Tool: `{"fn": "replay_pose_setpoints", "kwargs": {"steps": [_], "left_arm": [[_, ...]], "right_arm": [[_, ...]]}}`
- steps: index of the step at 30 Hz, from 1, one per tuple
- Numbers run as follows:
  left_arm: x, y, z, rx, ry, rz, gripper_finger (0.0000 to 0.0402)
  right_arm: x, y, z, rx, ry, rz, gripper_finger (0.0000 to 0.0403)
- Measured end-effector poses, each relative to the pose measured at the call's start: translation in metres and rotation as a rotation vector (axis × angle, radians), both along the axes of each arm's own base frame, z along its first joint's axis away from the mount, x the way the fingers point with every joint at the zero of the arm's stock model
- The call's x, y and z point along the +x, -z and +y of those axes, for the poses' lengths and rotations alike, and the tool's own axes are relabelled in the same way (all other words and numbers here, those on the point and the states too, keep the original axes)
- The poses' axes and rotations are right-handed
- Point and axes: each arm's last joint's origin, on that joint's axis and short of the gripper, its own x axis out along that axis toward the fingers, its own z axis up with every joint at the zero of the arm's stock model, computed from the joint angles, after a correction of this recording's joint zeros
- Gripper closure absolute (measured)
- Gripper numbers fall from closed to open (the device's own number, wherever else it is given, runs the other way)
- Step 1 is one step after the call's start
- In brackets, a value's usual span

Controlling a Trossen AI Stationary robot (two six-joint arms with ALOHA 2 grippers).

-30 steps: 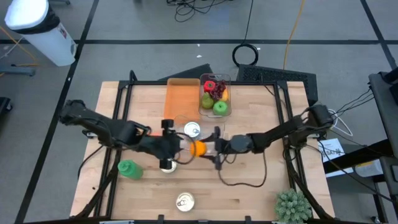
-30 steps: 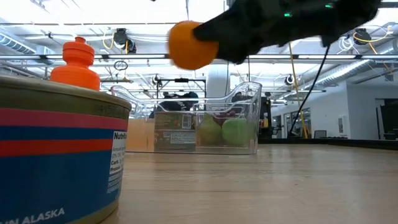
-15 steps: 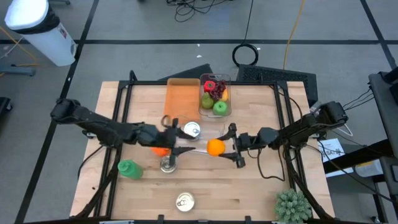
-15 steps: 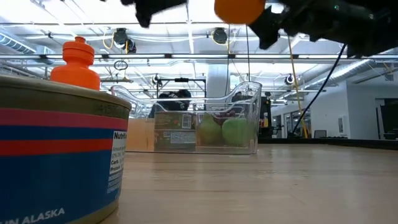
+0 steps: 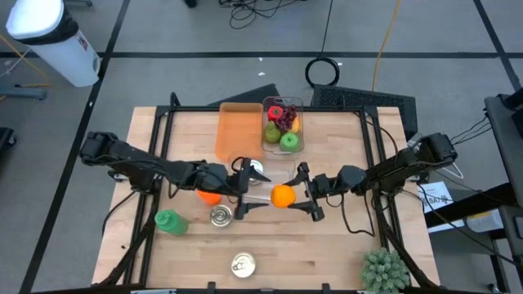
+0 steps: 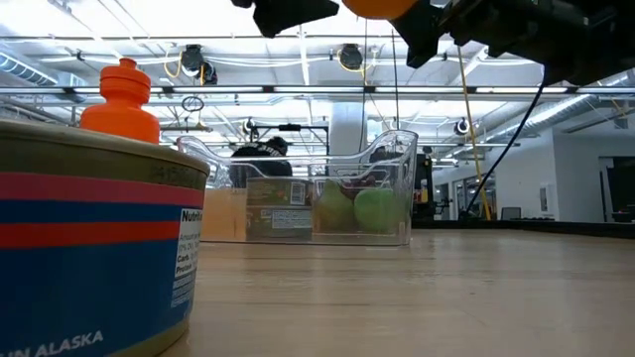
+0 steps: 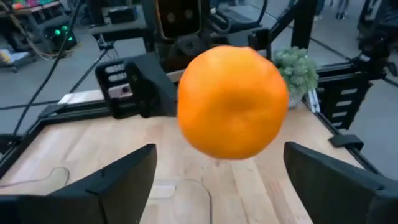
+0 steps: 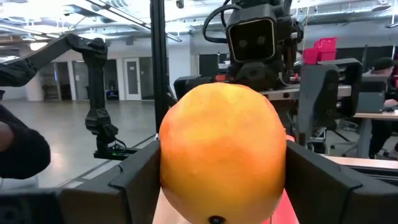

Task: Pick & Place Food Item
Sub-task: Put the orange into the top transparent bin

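Observation:
The orange [image 7: 233,102] is beyond my left gripper's open fingers, so next my right gripper moves it in between those fingers [image 7: 221,183] before my left gripper takes it.
The orange [image 5: 283,196] is a round orange fruit, up in the air above the middle of the table. My right gripper [image 5: 299,194] comes in from the table's right and is shut on it. My left gripper [image 5: 248,189] stands just left of the orange, facing it, open. In the left wrist view the orange [image 7: 232,102] fills the space ahead of the spread fingers and I see no touch. The low view shows the orange [image 6: 382,7] at the top edge. A clear bin [image 5: 283,126] with fruit stands at the far side. My right gripper pinches the orange between its two fingers [image 8: 134,180], one on each side of its widest part [image 8: 171,155]. The fingers lie level and come from the table's right. The orange is lifted clear, high above the table.
An orange board [image 5: 239,131] lies left of the bin. Cans stand at mid table [image 5: 254,170], left of centre [image 5: 221,215] and near the front edge [image 5: 243,264]. A green object [image 5: 167,220] and an orange bottle [image 5: 208,196] are on the left. A small plant [image 5: 384,269] sits at the near right corner.
The orange has moved toward the table's right and risen, carried in my right gripper. My left gripper moved toward the table's right, after the orange. It then came further toward the orange and stands close to it.

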Motion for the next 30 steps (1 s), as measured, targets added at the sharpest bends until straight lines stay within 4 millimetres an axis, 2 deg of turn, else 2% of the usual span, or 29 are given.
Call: {"fn": "replay_pose_setpoints", "kwargs": {"steps": [6, 15, 23, 30], "left_arm": [[0.002, -0.004, -0.003, -0.042, 0.080, -0.053, 0.0020], [0.003, -0.003, -0.003, -0.066, 0.058, -0.048, 0.0024], [0.002, -0.002, -0.005, -0.065, 0.064, -0.035, 0.0026], [0.001, -0.002, -0.010, -0.048, 0.084, -0.035, 0.0047]], "right_arm": [[0.008, 0.002, 0.000, 0.001, 0.022, 0.006, 0.0133], [0.043, -0.001, 0.006, -0.024, -0.012, 0.015, 0.0133], [0.044, -0.004, 0.005, -0.040, -0.002, 0.002, 0.0133], [0.044, -0.004, 0.004, -0.043, 0.004, -0.005, 0.0133]]}}
